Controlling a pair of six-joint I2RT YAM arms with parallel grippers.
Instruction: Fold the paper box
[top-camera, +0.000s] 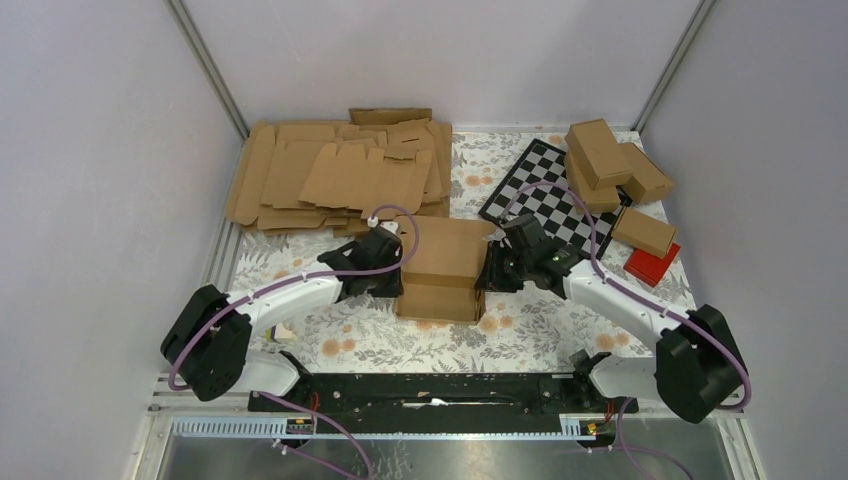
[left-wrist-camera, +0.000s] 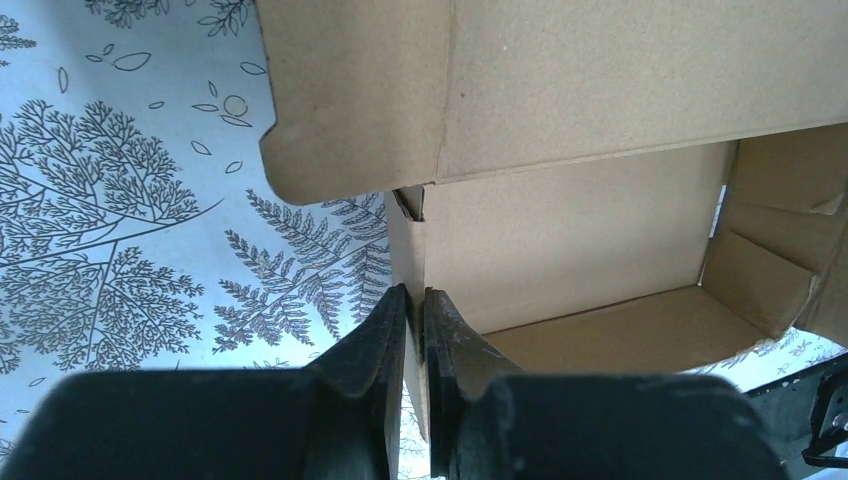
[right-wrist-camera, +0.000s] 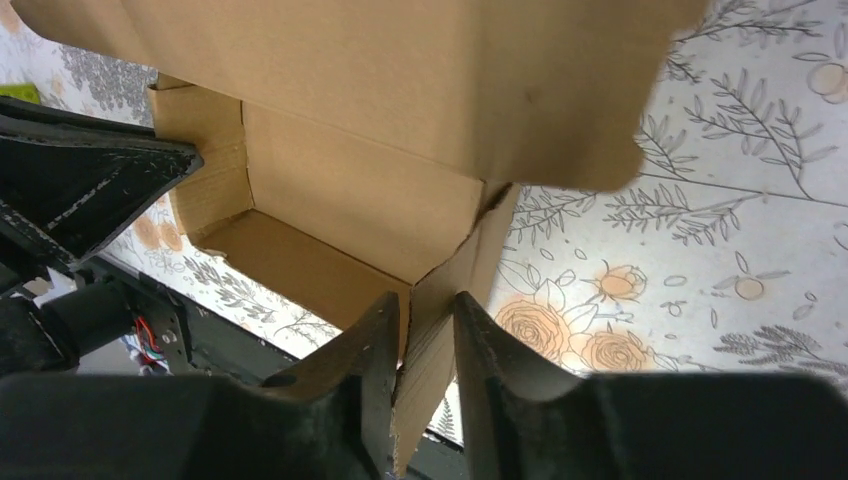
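Note:
The box's side (right-wrist-camera: 447, 283) is leaning loosely between my right gripper's fingers, so next my right gripper opens wide, moves back and pushes the side upright from its outer side (right-wrist-camera: 494, 250).
The paper box (top-camera: 440, 265) stands half folded mid-table as an open brown carton, its lid flap raised. My left gripper (top-camera: 397, 272) is at its left end. In the left wrist view that gripper (left-wrist-camera: 416, 300) is shut on the box's thin left side wall, with the hollow inside of the box (left-wrist-camera: 570, 230) to the right. My right gripper (top-camera: 487, 272) is at the right end. The right wrist view shows this gripper (right-wrist-camera: 428, 305) open a little, straddling the right side wall of the box (right-wrist-camera: 350, 190); the wall leans on the left finger, with a gap to the right one.
A heap of flat brown blanks (top-camera: 340, 175) lies at the back left. A chessboard (top-camera: 545, 190) lies behind the right gripper. Finished cartons (top-camera: 610, 160) and a red block (top-camera: 652, 265) sit at the right. The left arm's finger (right-wrist-camera: 80, 190) shows across the box.

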